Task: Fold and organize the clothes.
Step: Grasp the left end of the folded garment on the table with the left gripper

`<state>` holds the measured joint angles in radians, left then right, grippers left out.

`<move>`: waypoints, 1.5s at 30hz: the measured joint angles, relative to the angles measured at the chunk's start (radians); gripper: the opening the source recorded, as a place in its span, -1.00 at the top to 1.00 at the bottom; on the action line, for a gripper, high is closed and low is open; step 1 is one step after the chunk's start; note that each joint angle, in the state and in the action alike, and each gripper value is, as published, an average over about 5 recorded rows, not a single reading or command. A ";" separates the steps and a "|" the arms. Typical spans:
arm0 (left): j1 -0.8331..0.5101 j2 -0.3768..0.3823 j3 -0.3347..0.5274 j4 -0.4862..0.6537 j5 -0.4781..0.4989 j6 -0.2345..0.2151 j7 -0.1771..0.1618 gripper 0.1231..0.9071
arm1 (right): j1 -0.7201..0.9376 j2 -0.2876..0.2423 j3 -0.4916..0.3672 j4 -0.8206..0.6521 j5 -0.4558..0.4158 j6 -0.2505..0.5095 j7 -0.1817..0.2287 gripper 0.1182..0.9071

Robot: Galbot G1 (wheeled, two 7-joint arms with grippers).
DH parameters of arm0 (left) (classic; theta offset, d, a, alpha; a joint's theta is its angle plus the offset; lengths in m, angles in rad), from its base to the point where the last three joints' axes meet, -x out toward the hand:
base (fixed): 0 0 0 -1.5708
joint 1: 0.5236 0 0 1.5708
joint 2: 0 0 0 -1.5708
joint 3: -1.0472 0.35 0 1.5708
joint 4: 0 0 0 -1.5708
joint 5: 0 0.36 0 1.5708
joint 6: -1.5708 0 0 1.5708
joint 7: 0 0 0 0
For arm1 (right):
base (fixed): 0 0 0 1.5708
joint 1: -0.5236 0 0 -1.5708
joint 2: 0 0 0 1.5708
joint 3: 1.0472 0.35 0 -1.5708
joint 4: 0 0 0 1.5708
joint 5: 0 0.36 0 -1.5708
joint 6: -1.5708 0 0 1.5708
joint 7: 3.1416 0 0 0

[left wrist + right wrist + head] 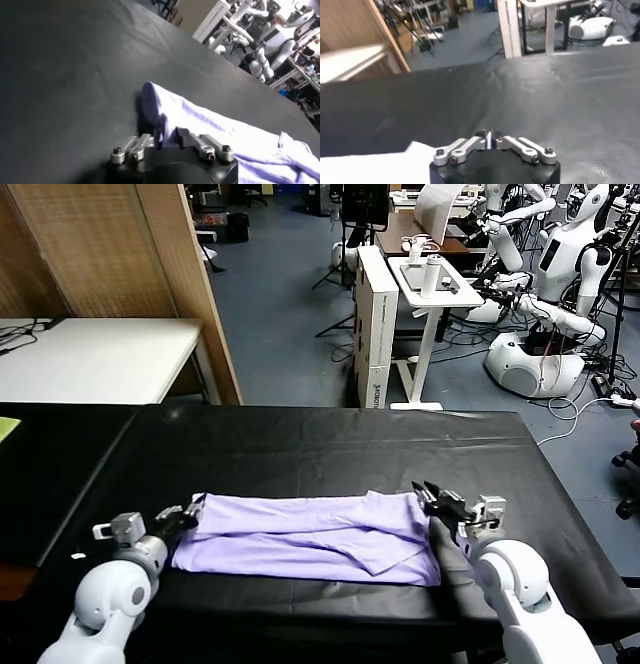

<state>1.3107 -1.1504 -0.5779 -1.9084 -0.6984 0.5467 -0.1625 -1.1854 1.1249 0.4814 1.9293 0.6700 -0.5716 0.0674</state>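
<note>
I expect the lavender T-shirt (310, 554) to slide along in one piece, still folded, when I pull with my left gripper, because its layers (270, 533) lie flat in a long piece of cloth.
The lavender T-shirt (310, 539) lies folded into a long band across the near part of the black table (300, 444). My left gripper (192, 509) is at the band's left end. In the left wrist view it (164, 137) is open over a raised fold of the shirt (210, 125). My right gripper (422, 489) is at the band's far right corner. In the right wrist view it (489, 137) is open with a thin lavender sliver between its pads. The rest of the shirt (365, 167) shows beside it.
A white table (90, 354) and a wooden panel (170, 284) stand at the back left. A white stand with a bottle (430, 279) and other robots (560, 254) are behind the table. A yellow-green item (5, 427) lies at the left edge.
</note>
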 joint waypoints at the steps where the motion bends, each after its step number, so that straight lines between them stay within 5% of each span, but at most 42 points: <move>1: -0.007 0.002 0.001 0.002 0.000 0.001 0.001 -1.00 | -0.007 -0.009 0.005 0.011 0.006 0.002 -0.002 -1.00; 15: 0.001 0.076 -0.041 0.003 -0.029 0.024 0.058 -1.00 | -0.123 -0.133 0.095 0.158 0.111 -0.004 0.014 -1.00; 19: 0.022 0.111 -0.070 -0.010 -0.130 0.059 0.061 -1.00 | -0.160 -0.146 0.126 0.188 0.126 -0.006 0.013 -1.00; 26: 0.068 0.199 -0.159 -0.016 -0.387 0.184 0.103 -1.00 | -0.197 -0.141 0.148 0.222 0.125 -0.010 0.015 -1.00; 32: 0.087 0.251 -0.207 0.010 -0.494 0.190 0.139 -1.00 | -0.212 -0.117 0.152 0.239 0.114 -0.015 0.019 -1.00; 37: 0.105 0.159 -0.143 0.001 -0.435 0.192 0.185 -0.94 | -0.204 -0.114 0.145 0.239 0.111 -0.015 0.022 -1.00; 45: 0.119 0.172 -0.172 -0.037 -0.244 0.191 0.185 -0.58 | -0.195 -0.112 0.140 0.238 0.110 -0.016 0.026 -1.00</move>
<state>1.4301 -0.9785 -0.7503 -1.9449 -0.9421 0.7381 0.0229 -1.3804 1.0126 0.6216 2.1677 0.7796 -0.5873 0.0934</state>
